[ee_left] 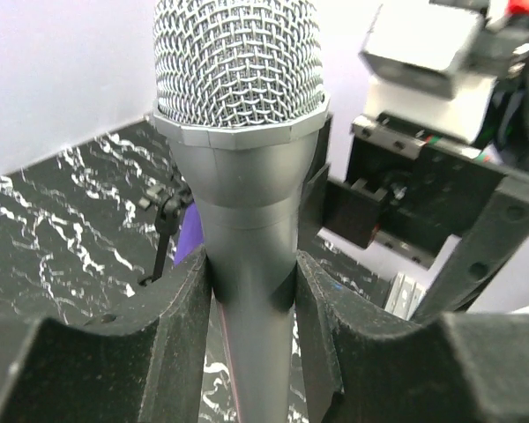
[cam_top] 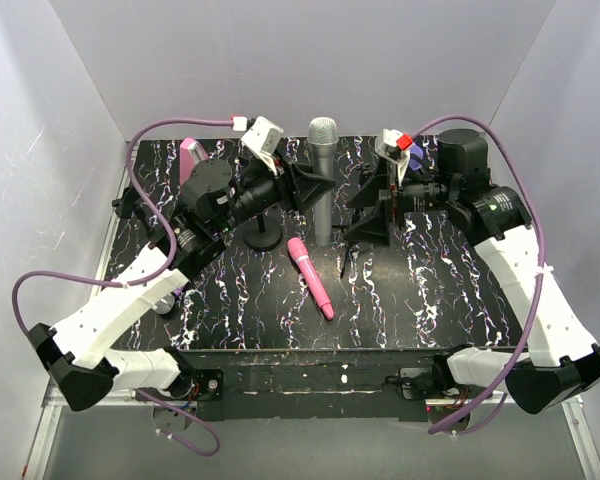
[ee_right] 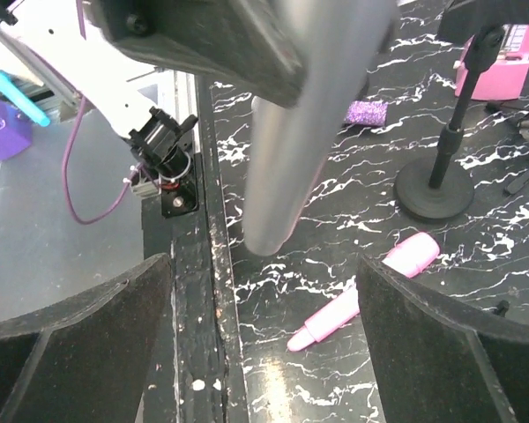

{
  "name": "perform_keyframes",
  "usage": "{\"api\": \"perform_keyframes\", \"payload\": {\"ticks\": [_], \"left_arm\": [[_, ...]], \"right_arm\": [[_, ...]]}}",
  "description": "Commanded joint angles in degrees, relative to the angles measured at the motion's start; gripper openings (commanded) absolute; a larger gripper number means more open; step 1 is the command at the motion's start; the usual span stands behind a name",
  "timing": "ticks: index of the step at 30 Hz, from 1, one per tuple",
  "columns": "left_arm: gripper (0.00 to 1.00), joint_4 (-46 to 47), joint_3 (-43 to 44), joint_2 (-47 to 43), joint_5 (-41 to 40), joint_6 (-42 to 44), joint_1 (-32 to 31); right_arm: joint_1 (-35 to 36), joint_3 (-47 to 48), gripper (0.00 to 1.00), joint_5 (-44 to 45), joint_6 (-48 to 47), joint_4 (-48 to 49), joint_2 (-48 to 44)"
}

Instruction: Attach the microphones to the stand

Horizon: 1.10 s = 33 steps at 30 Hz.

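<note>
The silver-grey microphone's middle (ee_left: pixel 253 264), which the stand's holder must grip, is under my left gripper, so my right gripper should first take the microphone handle's loose lower end (cam_top: pixel 322 235).
A silver-grey microphone (cam_top: pixel 323 180) stands upright above the table, mesh head up, with my left gripper (cam_top: pixel 308 188) shut on its handle. In the left wrist view its body (ee_left: pixel 247 176) sits tight between both pads (ee_left: pixel 181 326). My right gripper (cam_top: pixel 370 208) stands open just right of it; in its own view the silver handle (ee_right: pixel 291 159) hangs ahead of the wide-apart fingers (ee_right: pixel 79 344). A pink microphone (cam_top: pixel 310 277) lies flat on the table, (ee_right: pixel 361 300). A stand (ee_right: pixel 434 189) has a round black base and thin pole; my left arm partly hides the pole (cam_top: pixel 263 238).
A pink box (cam_top: pixel 191 158) sits at the back left, (ee_right: pixel 502 66). A glittery purple piece (ee_right: pixel 366 113) lies beyond the silver handle. Something purple (ee_left: pixel 189 242) shows behind the held microphone. The table's front edge (ee_right: pixel 203 291) runs under my right gripper.
</note>
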Motion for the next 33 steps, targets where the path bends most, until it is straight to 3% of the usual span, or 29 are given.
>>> {"api": "perform_keyframes", "payload": {"ticks": [1,6,10,14,21,22,24,26,27,31,33], "left_arm": [[0.0,7.2,2.2,-4.1,-3.3,-1.2,-0.2],[0.0,8.7,0.2,-6.1,-5.9,-1.3,-0.1],[0.0,10.9,-1.2,-7.3,-7.1,-2.0,-0.1],[0.0,12.0,-2.0,-7.6,-6.7,-2.9,-0.1],[0.0,12.4,-4.0,-9.1,-7.9,-2.4,-0.2],[0.0,12.3,-4.2,-9.2,-8.0,-2.5,-0.2],[0.0,11.9,-4.3,-9.5,-8.2,-2.4,-0.1],[0.0,10.2,-4.2,-10.2,-9.7,-2.2,-0.2],[0.08,8.0,-3.8,-10.5,-10.5,-1.8,-0.2],[0.74,-4.8,-2.8,-13.9,-13.3,3.7,-0.1],[0.91,-11.0,-4.9,-17.5,-12.5,7.6,-0.1]], "right_arm": [[2.6,-2.2,0.92,4.8,14.5,17.9,-0.4],[6.9,-3.2,0.92,3.7,19.5,26.7,0.8],[11.2,-4.3,0.92,6.5,20.6,31.0,1.9],[12.0,-4.9,0.88,9.4,27.5,38.5,3.8],[13.7,-5.0,0.54,7.8,31.3,44.8,6.1],[14.0,-5.2,0.45,7.6,31.3,44.9,6.5],[14.3,-5.1,0.13,6.4,31.5,45.4,7.0],[14.3,-5.1,0.01,5.7,32.8,46.2,7.3],[14.3,-5.8,0.01,5.9,33.2,46.6,7.0],[13.4,-8.7,0.01,7.0,35.8,50.1,5.2],[12.5,-9.6,0.01,7.0,35.8,50.8,4.7]]}}
